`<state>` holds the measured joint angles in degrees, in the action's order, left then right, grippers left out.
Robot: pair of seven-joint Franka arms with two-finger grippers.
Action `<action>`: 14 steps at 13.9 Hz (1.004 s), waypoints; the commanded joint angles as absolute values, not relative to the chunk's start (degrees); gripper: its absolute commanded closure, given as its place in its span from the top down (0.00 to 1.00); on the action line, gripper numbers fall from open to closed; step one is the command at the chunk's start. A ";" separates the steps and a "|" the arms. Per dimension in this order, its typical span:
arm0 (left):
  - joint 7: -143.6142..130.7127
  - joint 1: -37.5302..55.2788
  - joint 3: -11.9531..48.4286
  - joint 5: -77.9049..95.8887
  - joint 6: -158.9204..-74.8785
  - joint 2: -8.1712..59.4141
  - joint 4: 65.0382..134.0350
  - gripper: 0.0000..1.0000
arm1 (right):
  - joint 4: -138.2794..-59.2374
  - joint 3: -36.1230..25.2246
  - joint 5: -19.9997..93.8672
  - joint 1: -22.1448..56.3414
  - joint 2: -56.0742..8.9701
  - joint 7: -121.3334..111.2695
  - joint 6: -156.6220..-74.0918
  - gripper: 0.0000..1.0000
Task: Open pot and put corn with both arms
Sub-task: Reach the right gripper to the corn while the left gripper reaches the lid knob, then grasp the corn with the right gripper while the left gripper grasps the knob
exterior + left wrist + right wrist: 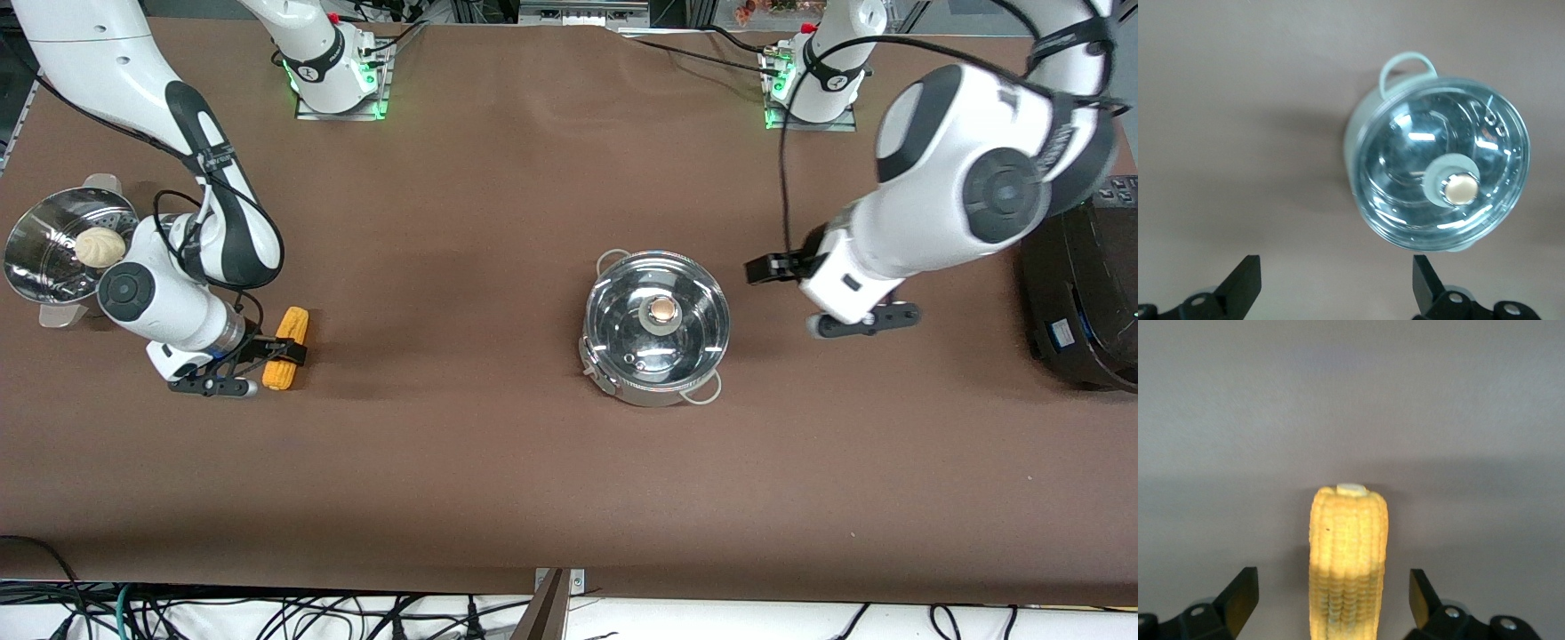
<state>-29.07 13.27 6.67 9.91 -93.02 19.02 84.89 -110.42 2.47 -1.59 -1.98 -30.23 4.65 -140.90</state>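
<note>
The corn (281, 373) is shorter than the width of the steel pot's opening (658, 320), so it will fit inside lying down when the robot lowers it in.
The steel pot (656, 331) stands mid-table with its glass lid (622, 307) on; the knob (662, 309) is at the lid's centre. My left gripper (770, 267) is open and empty, high above the table beside the pot toward the left arm's end. In the left wrist view the lidded pot (1405, 153) lies ahead of the gripper (1337, 287). The yellow corn (287, 347) lies on the table toward the right arm's end. My right gripper (284, 352) is open and straddles it. In the right wrist view the corn (1348, 547) lies between the fingers of the gripper (1335, 607), with gaps on both sides.
A steel steamer pot (40, 258) with a white bun (100, 247) stands at the right arm's end of the table. A large black cooker (1085, 293) stands at the left arm's end. Brown table cloth surrounds the pot.
</note>
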 commanded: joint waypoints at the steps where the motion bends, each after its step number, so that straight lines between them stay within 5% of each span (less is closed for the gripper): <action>1: -33.82 16.95 6.94 11.07 -96.40 22.14 84.02 1.00 | -113.91 2.29 -2.02 -2.11 -28.04 4.48 -143.17 1.00; 12: -36.30 22.14 9.31 4.85 -110.47 30.32 84.02 1.00 | -116.54 2.29 -2.11 -2.11 -28.56 4.39 -146.43 1.00; 13: -36.39 22.50 9.93 2.40 -110.74 30.67 84.02 1.00 | -116.54 2.20 -2.11 -2.20 -28.65 4.22 -146.51 0.96; 14: -36.47 22.50 10.19 0.89 -110.83 30.93 84.02 1.00 | -116.54 2.28 -2.02 -2.37 -28.65 3.44 -146.51 0.78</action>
<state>-35.73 21.88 9.57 4.47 -110.35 30.13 84.94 -114.75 2.24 -1.59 -1.98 -30.18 4.56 -145.57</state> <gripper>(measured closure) 0.000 0.031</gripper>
